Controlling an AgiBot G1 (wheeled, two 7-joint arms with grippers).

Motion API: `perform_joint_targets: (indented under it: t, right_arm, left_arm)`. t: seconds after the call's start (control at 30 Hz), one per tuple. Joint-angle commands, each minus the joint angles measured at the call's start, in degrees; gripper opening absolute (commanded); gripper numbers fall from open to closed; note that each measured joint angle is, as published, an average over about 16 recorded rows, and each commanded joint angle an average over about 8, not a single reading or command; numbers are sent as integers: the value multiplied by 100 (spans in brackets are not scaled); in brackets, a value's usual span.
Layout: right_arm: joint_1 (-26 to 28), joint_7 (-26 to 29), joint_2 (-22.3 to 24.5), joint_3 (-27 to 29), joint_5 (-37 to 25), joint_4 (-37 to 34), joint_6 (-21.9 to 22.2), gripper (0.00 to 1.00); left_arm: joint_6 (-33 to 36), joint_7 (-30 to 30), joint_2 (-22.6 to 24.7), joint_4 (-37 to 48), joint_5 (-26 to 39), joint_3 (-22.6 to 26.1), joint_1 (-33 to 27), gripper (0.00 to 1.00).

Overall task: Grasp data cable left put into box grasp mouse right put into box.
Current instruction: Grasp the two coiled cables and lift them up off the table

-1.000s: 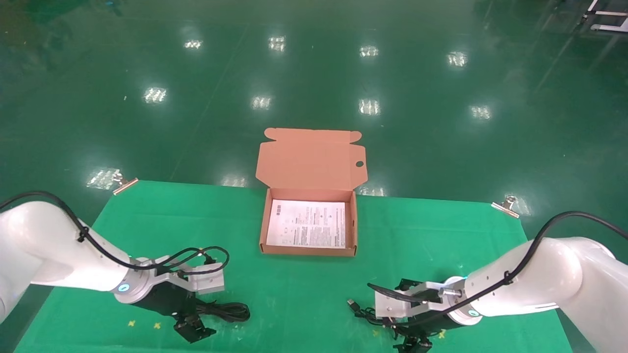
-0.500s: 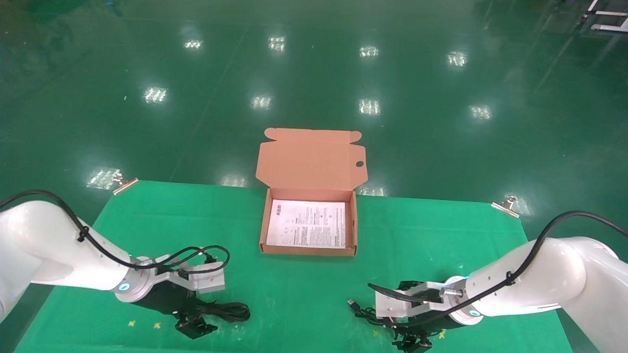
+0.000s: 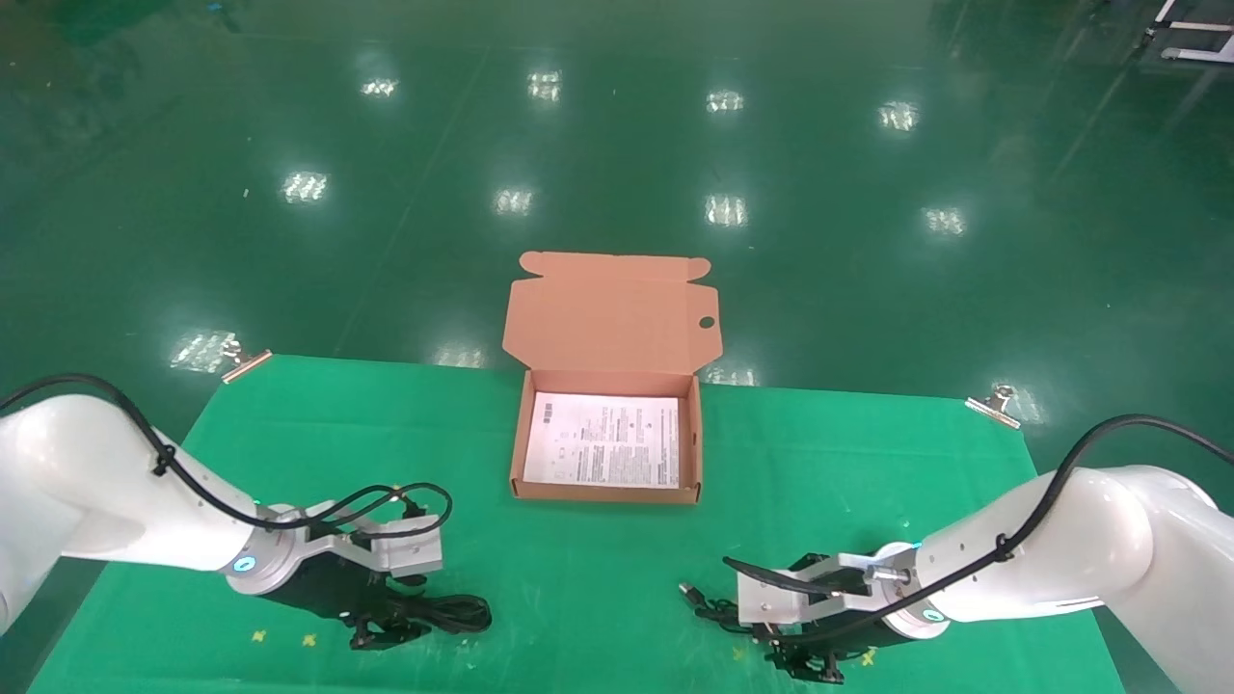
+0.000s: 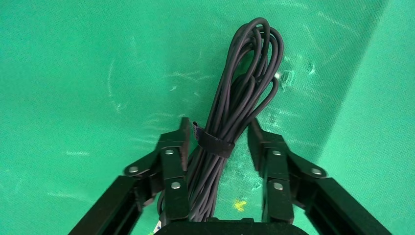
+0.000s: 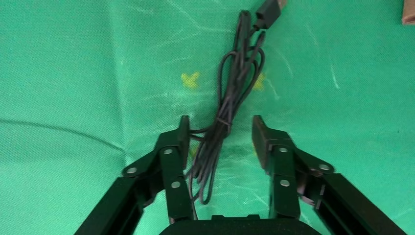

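A strap (image 4: 214, 143) cinches the loops at their middle, so the data cable (image 4: 238, 93) will rise as one tidy bundle when I lift it.
The data cable (image 4: 244, 83), a black bundle bound by a strap, lies on the green cloth at the front left. My left gripper (image 4: 219, 134) is open and straddles it at the strap; one finger (image 4: 171, 156) touches the bundle, the other stands apart. In the head view the cable (image 3: 458, 610) pokes out beside that gripper (image 3: 386, 631). At the front right my right gripper (image 5: 219, 129) is open around a thin black cord (image 5: 230, 103) ending in a USB plug (image 5: 271, 10). The mouse itself is hidden. The box (image 3: 605, 493) stands open at the table's middle back.
The box lid (image 3: 609, 313) leans back past the table's far edge, and a white printed sheet (image 3: 605, 440) lines the box. Metal clips (image 3: 246, 364) (image 3: 993, 405) hold the cloth at the back corners. Yellow crosses (image 5: 190, 78) mark the cloth near the cord.
Both grippers have drawn their fingers closer together, each still straddling its black bundle. The left fingers sit closer around the data cable. The box has not moved.
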Motion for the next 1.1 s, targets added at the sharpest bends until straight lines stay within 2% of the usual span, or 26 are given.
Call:
perform_joint_targets:
  t: [0.03,0.9,1.1]
  right_arm:
    - [-1,1,1,1,0,3,0,0]
    - [1,7,10,1,-3,10,3,0]
    - [113,161,109,44,0,14,-44,0]
  left_arm:
    - [1,-1,-1,-3,1,1,1,0]
    - [4,-2,-11,-14,4,2,2,0]
    - [70,88,-141,-92,-27,-21,-50,0]
